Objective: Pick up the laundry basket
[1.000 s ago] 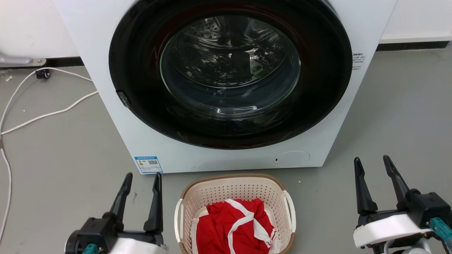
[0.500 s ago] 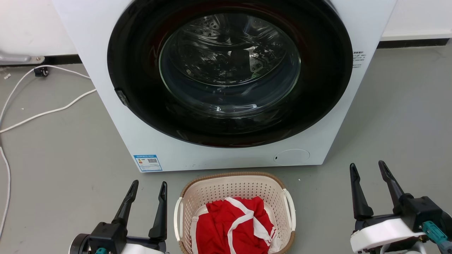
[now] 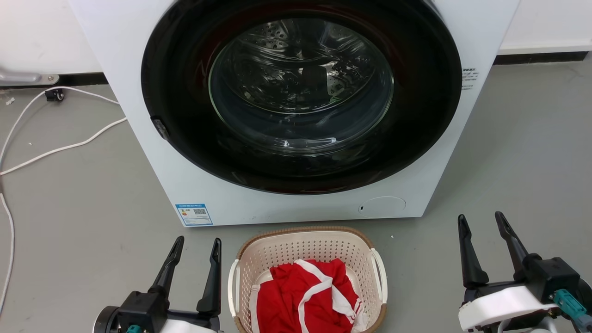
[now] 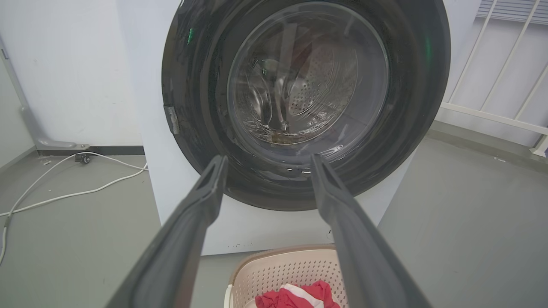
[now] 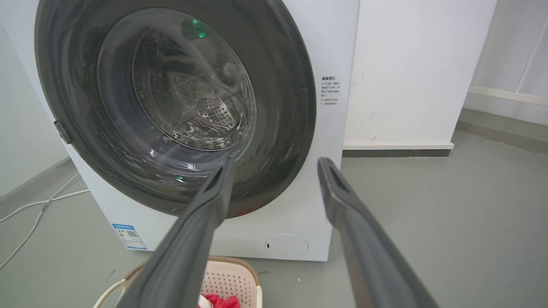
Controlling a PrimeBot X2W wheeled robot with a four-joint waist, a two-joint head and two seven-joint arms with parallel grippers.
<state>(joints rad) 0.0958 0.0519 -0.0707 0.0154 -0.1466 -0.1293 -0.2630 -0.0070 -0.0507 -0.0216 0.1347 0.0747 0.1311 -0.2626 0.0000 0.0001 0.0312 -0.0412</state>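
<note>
I expect the red and white cloth (image 3: 304,297) to stay in place and come along when I lift the basket, since it lies heaped well below the brown rim (image 3: 302,228).
The laundry basket (image 3: 305,245), cream with perforated walls, a brown woven-look rim and white side handles, stands on the grey floor just before the washer, at the head view's bottom centre. Red and white cloth (image 3: 307,296) lies in it. My left gripper (image 3: 197,241) is open just left of the basket's left handle (image 3: 232,286), nothing between its fingers. My right gripper (image 3: 479,218) is open well to the right of the basket, apart from it. The basket (image 4: 282,273) also shows low in the left wrist view, and its rim (image 5: 231,273) low in the right wrist view.
A white front-loading washer (image 3: 296,106) with a shut dark round door stands right behind the basket. White cables (image 3: 60,148) trail over the floor at the left. A white railing (image 4: 496,85) stands to the right of the washer.
My left gripper has moved right, closer to the basket's left handle. My right gripper has shifted slightly left and down. The basket has stayed put.
</note>
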